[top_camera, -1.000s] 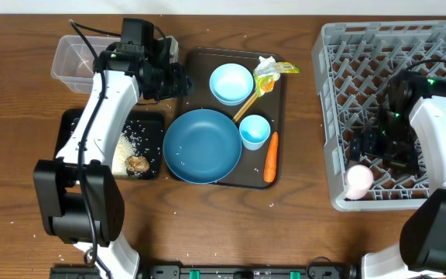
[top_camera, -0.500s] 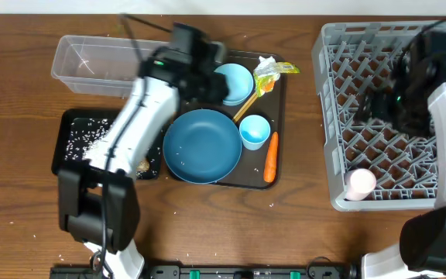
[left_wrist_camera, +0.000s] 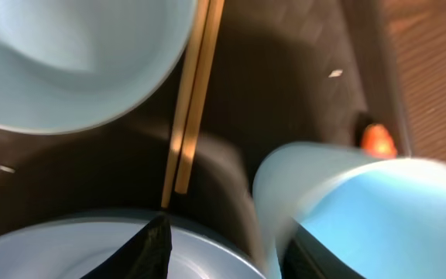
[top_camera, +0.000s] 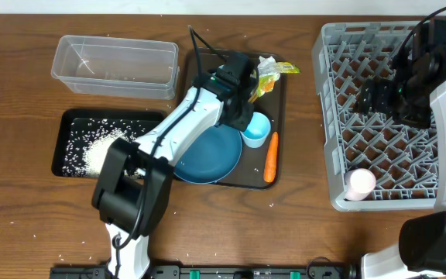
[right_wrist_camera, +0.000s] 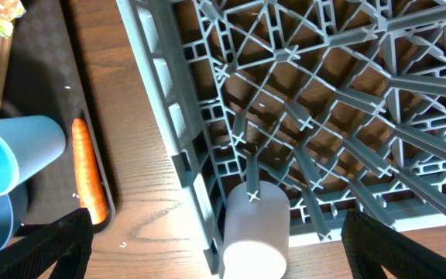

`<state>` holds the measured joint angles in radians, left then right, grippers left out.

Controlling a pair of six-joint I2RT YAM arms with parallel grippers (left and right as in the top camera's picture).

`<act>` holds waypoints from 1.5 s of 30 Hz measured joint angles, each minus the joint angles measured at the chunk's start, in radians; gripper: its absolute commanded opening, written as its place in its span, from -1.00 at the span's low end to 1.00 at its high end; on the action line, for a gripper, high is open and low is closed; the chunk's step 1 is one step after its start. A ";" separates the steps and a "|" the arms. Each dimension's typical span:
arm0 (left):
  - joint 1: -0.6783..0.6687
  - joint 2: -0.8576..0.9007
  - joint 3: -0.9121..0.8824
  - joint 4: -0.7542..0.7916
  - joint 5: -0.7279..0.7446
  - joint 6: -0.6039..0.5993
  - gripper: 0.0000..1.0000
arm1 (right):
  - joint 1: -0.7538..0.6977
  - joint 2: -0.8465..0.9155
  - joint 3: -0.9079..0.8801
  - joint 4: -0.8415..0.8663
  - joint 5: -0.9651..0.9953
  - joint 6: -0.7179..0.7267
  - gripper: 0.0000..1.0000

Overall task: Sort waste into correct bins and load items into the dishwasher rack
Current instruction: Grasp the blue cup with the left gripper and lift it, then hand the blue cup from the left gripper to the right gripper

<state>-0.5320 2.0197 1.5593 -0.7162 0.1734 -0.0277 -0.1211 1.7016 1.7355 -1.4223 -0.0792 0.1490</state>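
The light-blue cup [top_camera: 255,132] is on the serving tray, across from the grey rack. My left gripper should therefore pick up the cup and hand it to my right gripper.
My left gripper [top_camera: 244,108] is open and empty, low over the brown serving tray [top_camera: 279,108], between the large dark-blue bowl [top_camera: 207,155] and the light-blue cup [top_camera: 255,130]. The left wrist view shows the small light-blue bowl [left_wrist_camera: 68,54], two chopsticks [left_wrist_camera: 192,93], the cup [left_wrist_camera: 378,209] and the open fingers [left_wrist_camera: 227,260]. The carrot [top_camera: 270,156] and the yellow-green wrapper [top_camera: 271,73] lie on the tray. My right gripper [top_camera: 382,97] is open above the grey rack [top_camera: 327,116]. The pink cup [top_camera: 360,182] lies in the rack's near corner and shows in the right wrist view [right_wrist_camera: 255,225].
The clear tub [top_camera: 114,66] stands at the far left. The black tray [top_camera: 68,124] in front of it holds rice grains [top_camera: 95,151]. Loose grains dot the wooden table. My left arm hides the small bowl from overhead.
My left arm swung right from the tub and black tray to over the serving tray. My right gripper rose away from the pink cup, which stays in the rack.
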 measured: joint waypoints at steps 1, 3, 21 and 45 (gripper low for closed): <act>-0.003 0.004 0.000 -0.002 0.000 0.000 -0.13 | 0.000 0.000 0.000 0.002 0.000 0.000 0.89; -0.010 0.006 0.000 -0.001 0.003 0.001 -0.45 | 0.000 0.000 0.000 0.004 0.000 0.000 0.89; 0.045 -0.102 0.002 0.035 0.312 0.002 -0.88 | 0.034 0.000 -0.005 0.156 -0.197 -0.083 0.83; 0.430 -0.188 0.033 0.245 1.269 -0.055 -0.88 | 0.342 0.000 -0.195 0.865 -1.106 -0.359 0.99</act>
<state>-0.1017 1.8317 1.5921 -0.4717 1.4422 -0.0826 0.2211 1.7016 1.5402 -0.5571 -1.1854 -0.2104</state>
